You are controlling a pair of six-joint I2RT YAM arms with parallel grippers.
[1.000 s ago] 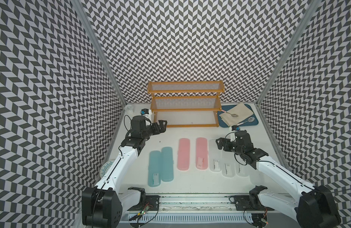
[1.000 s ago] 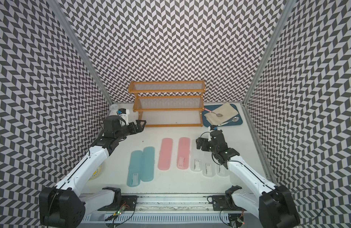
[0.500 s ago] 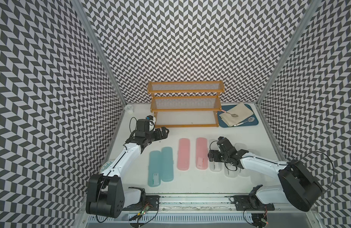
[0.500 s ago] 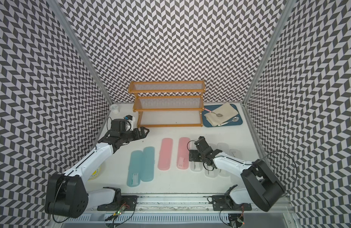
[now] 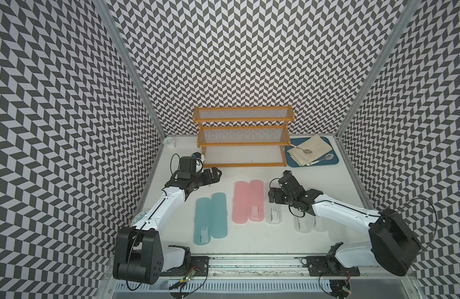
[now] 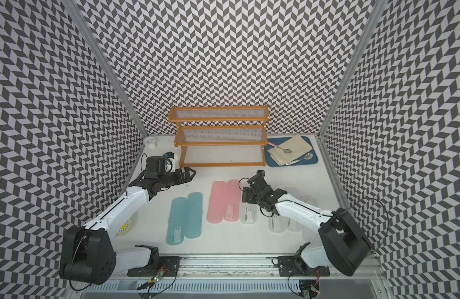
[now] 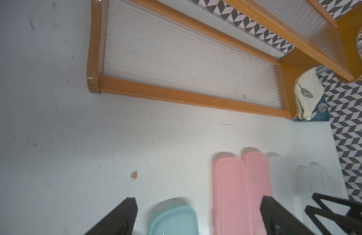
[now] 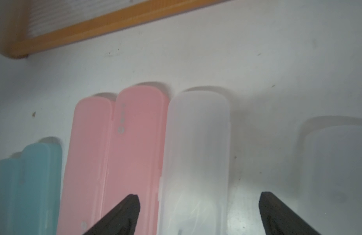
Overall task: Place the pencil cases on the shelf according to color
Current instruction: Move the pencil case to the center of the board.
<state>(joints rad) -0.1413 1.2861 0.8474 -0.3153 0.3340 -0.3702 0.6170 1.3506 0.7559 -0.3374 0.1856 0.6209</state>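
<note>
The white case next to the pink pair is separated from the other white cases [image 5: 303, 225] by a gap [image 5: 286, 219], so my right gripper should move those others next to it before shelving.
The pencil cases lie in a row on the white table in both top views: two teal [image 5: 210, 222], two pink [image 5: 248, 204], and several frosted white ones [image 5: 273, 214] to their right. The orange-framed shelf [image 5: 243, 139] stands behind them with bare tiers. My left gripper [image 5: 216, 174] is open between the shelf and the teal pair; in the left wrist view its jaws [image 7: 198, 201] flank a teal case's end [image 7: 173, 220]. My right gripper [image 5: 271, 195] is open low over the white case next to the pink pair, its jaws [image 8: 199, 197] straddling that case [image 8: 196, 142].
A blue tray [image 5: 335, 161] with a beige cloth and spoons sits right of the shelf. A small white cup [image 5: 169, 143] stands in the back left corner. A patterned plate [image 6: 124, 227] lies under my left arm. Chevron walls close in three sides.
My right gripper has dropped and moved left over the white case beside the pink ones. My left gripper has moved away from the shelf toward the teal cases. The right pink case and the white case next to it have moved left, closing the gap between the pink cases.
</note>
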